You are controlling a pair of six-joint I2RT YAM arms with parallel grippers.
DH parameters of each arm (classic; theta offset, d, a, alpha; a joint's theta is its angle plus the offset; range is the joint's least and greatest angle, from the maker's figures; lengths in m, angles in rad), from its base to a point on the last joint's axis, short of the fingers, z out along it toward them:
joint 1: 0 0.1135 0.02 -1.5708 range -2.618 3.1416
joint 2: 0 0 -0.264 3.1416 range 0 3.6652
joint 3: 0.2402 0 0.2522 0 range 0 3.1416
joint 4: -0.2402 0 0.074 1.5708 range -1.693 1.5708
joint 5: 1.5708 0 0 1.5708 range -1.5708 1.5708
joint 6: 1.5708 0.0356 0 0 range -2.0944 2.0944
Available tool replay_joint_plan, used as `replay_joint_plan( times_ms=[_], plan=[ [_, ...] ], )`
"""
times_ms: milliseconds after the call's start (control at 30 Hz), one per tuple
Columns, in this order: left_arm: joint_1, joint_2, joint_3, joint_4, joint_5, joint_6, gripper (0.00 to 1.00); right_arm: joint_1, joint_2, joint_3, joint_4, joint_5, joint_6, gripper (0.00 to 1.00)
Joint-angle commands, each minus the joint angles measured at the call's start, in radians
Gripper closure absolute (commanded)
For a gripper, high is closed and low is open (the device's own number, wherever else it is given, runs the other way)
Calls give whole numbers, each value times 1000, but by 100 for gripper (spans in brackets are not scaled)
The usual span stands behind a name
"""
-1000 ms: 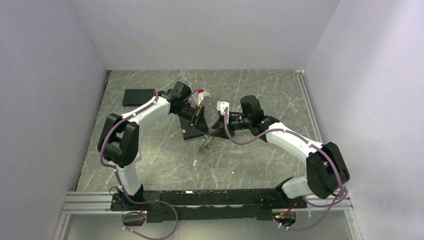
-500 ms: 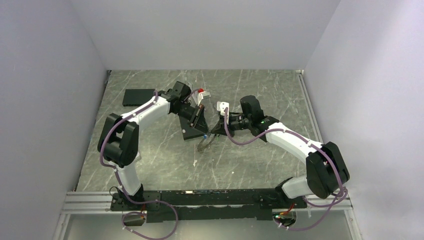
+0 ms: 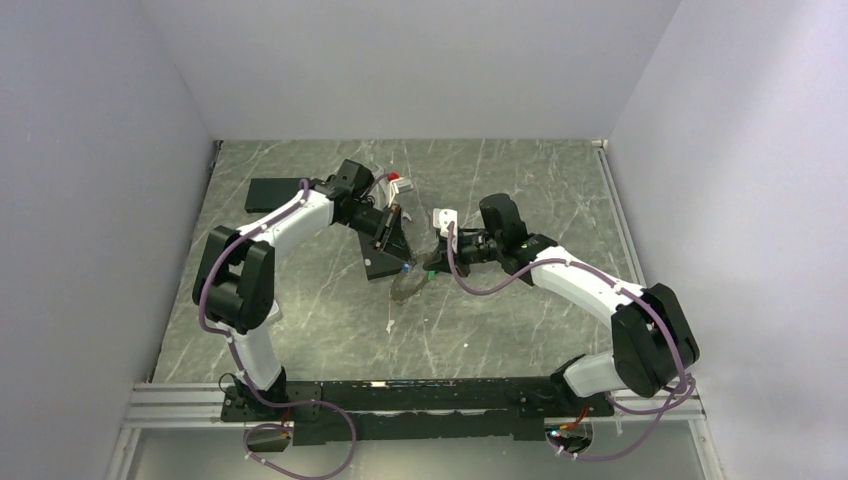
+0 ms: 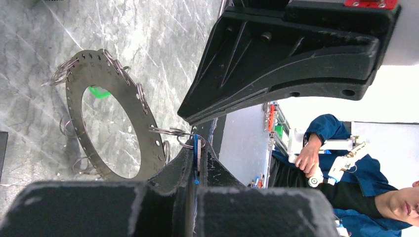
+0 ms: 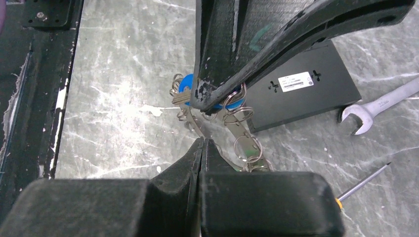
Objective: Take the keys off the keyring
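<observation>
Next, my right gripper opens and backs off while my left gripper turns the keyring's side (image 4: 92, 70) around, because the keyring hangs edge-on toward my right gripper's shut fingers (image 5: 241, 132).
The keyring (image 4: 76, 106), a large dark grey toothed ring hung with small split rings, stands on edge off the table between my grippers. My left gripper (image 4: 197, 150) is shut on the blue key (image 4: 196, 148), which hangs from a split ring on the keyring's rim. In the right wrist view the blue key (image 5: 186, 83) shows beside the left fingers. My right gripper (image 5: 202, 142) is shut on nothing, beside the keyring's edge (image 5: 244, 138). The green key (image 4: 99, 92) shows through the ring's hole. In the top view the keyring (image 3: 408, 287) hangs between both grippers.
A black box (image 5: 301, 94) lies just behind the ring. A silver spanner (image 5: 380, 106) and a yellow-handled screwdriver (image 5: 363, 182) lie to its right. A white scrap (image 5: 153, 109) lies on the marble. A flat black plate (image 3: 278, 193) sits at the back left.
My left gripper has pulled back and left with the blue key. My right gripper has come down a little, and the ring has swung with them.
</observation>
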Motion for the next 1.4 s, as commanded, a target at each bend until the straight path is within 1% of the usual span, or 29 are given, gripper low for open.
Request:
replay_joint_plan(
  times_ms=[0,133,167,267,333,567,900,1100,1300,1367],
  plan=[
    [11,-26,21,-4,34,2,100,-1,-18,-15,0,7,-54,100],
    [11,-20,21,3,66,-8,100,-1,-19,-4,24,14,-14,100],
    [11,-18,22,2,72,-8,100,-2,-17,-2,40,20,8,97],
    [11,-13,22,7,88,-20,100,1,-9,-2,103,43,46,77],
    [11,-10,25,8,98,-27,100,6,-5,-4,126,53,64,69],
    [11,-9,10,45,127,-72,100,28,5,11,140,70,87,60],
    [11,-2,-12,93,143,-121,100,53,17,4,173,63,112,59],
    [11,8,-14,110,158,-142,100,57,27,5,196,33,135,58],
    [11,4,-25,122,170,-152,100,58,32,-3,197,29,119,62],
    [13,2,-24,119,173,-150,100,57,34,-6,194,32,107,67]
  ],
)
